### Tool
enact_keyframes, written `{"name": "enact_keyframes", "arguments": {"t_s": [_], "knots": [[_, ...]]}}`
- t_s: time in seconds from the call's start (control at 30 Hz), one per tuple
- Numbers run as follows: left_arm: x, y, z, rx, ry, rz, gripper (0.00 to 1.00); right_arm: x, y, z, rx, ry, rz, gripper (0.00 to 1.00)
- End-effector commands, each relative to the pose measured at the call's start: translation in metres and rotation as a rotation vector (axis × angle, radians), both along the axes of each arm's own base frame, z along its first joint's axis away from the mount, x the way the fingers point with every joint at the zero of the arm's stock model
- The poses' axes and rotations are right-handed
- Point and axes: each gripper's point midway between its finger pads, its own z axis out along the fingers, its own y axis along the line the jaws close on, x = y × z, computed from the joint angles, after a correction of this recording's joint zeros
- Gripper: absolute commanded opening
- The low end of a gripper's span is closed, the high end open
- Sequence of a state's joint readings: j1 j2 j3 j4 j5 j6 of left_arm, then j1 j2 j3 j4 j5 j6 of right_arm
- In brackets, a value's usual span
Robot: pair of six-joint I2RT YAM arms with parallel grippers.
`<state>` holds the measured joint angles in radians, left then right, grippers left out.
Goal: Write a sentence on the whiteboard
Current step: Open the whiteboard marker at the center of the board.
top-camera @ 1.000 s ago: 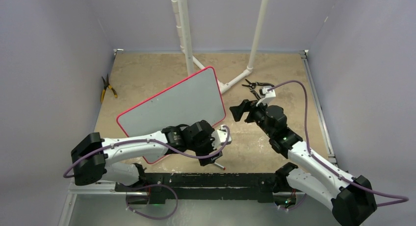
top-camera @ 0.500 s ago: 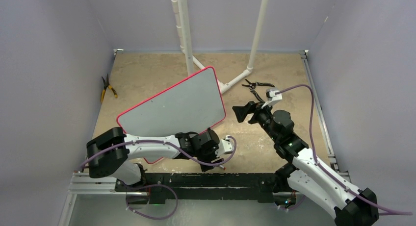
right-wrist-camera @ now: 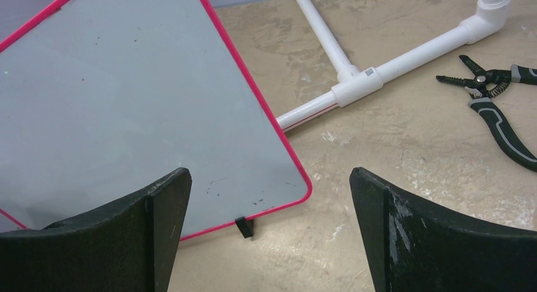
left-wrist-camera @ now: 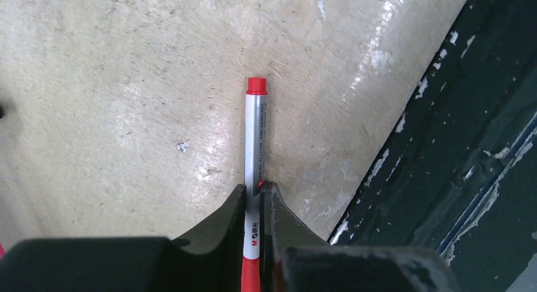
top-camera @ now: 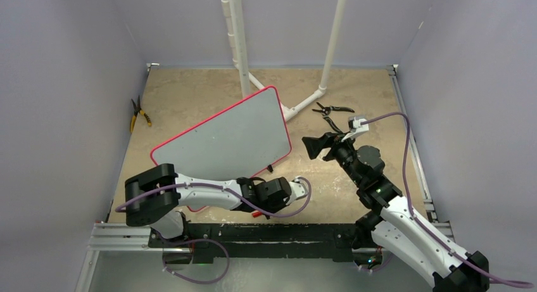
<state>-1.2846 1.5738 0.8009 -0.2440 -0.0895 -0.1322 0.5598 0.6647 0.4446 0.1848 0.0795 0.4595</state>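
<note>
The robot's left gripper has the marker by its white body (left-wrist-camera: pixel 251 225), so that gripper should first move over to the red cap (left-wrist-camera: pixel 251 275) and leave the marker's body for the right gripper to pull.
The whiteboard (top-camera: pixel 221 137), pale grey with a thin red rim, lies at an angle in the middle of the table. It also fills the upper left of the right wrist view (right-wrist-camera: pixel 126 95), one small black foot (right-wrist-camera: pixel 244 227) at its near edge. No sentence is in view on it, only faint dark specks. A red-and-white marker (left-wrist-camera: pixel 255 140) lies on the table by the front rail, its red end (top-camera: pixel 256 213) showing from above. My left gripper (left-wrist-camera: pixel 253 187) is shut on the marker's barrel. My right gripper (right-wrist-camera: pixel 269 175) hangs open beside the board's right corner (top-camera: pixel 311 147), holding nothing.
White PVC pipes (top-camera: pixel 304 105) stand and lie behind the board. Black pliers (top-camera: pixel 332 111) lie to the right of them, also seen in the right wrist view (right-wrist-camera: pixel 500 114). Yellow-handled pliers (top-camera: pixel 139 114) lie at the far left. A dark chipped rail (left-wrist-camera: pixel 456 146) borders the front edge.
My left arm has dropped low toward the front rail and its jaws have closed on the marker. The right gripper has drifted slightly right, still open.
</note>
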Motion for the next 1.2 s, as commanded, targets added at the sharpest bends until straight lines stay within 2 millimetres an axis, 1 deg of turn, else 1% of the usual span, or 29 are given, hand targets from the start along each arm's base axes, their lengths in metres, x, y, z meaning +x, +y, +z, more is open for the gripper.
{"name": "enact_keyframes", "arguments": {"t_s": [0.0, 0.07, 0.2, 0.23, 0.27, 0.3, 0.33, 0.4, 0.47, 0.53, 0.67, 0.83, 1.0, 1.03, 1.17], "knots": [[0.012, 0.005, -0.009, -0.004, -0.001, 0.214, 0.01, -0.002, -0.002, 0.009, 0.013, -0.016, -0.002, 0.97], [0.017, 0.001, -0.008, -0.044, -0.004, 0.293, 0.00, -0.002, -0.002, 0.010, 0.016, -0.012, -0.004, 0.97], [0.033, -0.007, 0.001, -0.131, -0.030, 0.474, 0.00, -0.003, -0.002, 0.008, 0.022, 0.006, -0.005, 0.97], [0.035, -0.009, 0.004, -0.154, -0.033, 0.502, 0.03, -0.003, -0.002, 0.006, 0.026, 0.013, -0.008, 0.97], [0.037, -0.010, 0.007, -0.173, -0.032, 0.526, 0.09, -0.003, -0.003, 0.004, 0.027, 0.021, -0.012, 0.97], [0.038, -0.011, 0.010, -0.189, -0.032, 0.537, 0.21, -0.003, -0.003, 0.003, 0.028, 0.027, -0.013, 0.97], [0.037, -0.010, 0.012, -0.197, -0.028, 0.541, 0.29, -0.003, -0.003, 0.002, 0.028, 0.033, -0.015, 0.97], [0.032, -0.008, 0.018, -0.216, -0.005, 0.533, 0.42, -0.003, -0.002, 0.000, 0.027, 0.042, -0.013, 0.97], [0.024, -0.004, 0.021, -0.219, 0.024, 0.511, 0.50, -0.003, -0.002, -0.001, 0.025, 0.044, -0.010, 0.97], [0.015, 0.000, 0.022, -0.211, 0.056, 0.482, 0.54, -0.003, -0.001, -0.004, 0.021, 0.052, -0.009, 0.97], [-0.001, 0.015, 0.014, -0.130, 0.082, 0.444, 0.55, -0.001, 0.000, -0.006, 0.023, 0.059, -0.009, 0.97], [-0.014, 0.032, 0.007, -0.039, 0.079, 0.419, 0.50, 0.001, 0.001, -0.008, 0.022, 0.064, -0.009, 0.97], [-0.016, 0.041, 0.003, 0.011, 0.050, 0.407, 0.47, 0.001, 0.003, -0.011, 0.015, 0.079, -0.003, 0.96], [-0.017, 0.041, 0.002, 0.016, 0.047, 0.401, 0.45, 0.001, 0.003, -0.010, 0.017, 0.076, 0.001, 0.96], [-0.021, 0.039, -0.004, 0.044, 0.038, 0.366, 0.28, 0.000, 0.004, -0.008, 0.015, 0.078, 0.007, 0.96]]}}
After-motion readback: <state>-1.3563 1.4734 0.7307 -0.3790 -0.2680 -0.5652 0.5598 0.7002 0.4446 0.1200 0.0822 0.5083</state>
